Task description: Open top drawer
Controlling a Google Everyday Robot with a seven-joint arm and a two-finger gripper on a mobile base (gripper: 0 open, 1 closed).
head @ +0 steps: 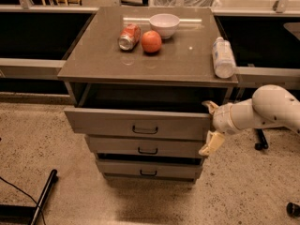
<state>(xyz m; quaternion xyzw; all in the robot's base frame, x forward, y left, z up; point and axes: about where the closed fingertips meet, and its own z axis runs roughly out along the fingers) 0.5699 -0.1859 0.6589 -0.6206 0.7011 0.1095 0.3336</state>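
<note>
My gripper's fingers are spread apart at the top drawer's end corner, so I should hook the front panel's top edge farther in and pull the drawer open.
The top drawer is a wide grey-beige drawer with a small dark loop handle at its centre. It stands pulled out from the cabinet, with a dark gap showing behind its front panel. My gripper is at the drawer's right end, one finger up at the top corner and one finger hanging lower beside the front panel. The fingers are spread apart and hold nothing. My white arm reaches in from the right.
Two narrower drawers sit below. On the cabinet top lie a tipped can, an orange, a white bowl and a lying bottle. A dark bar lies on the floor at the left.
</note>
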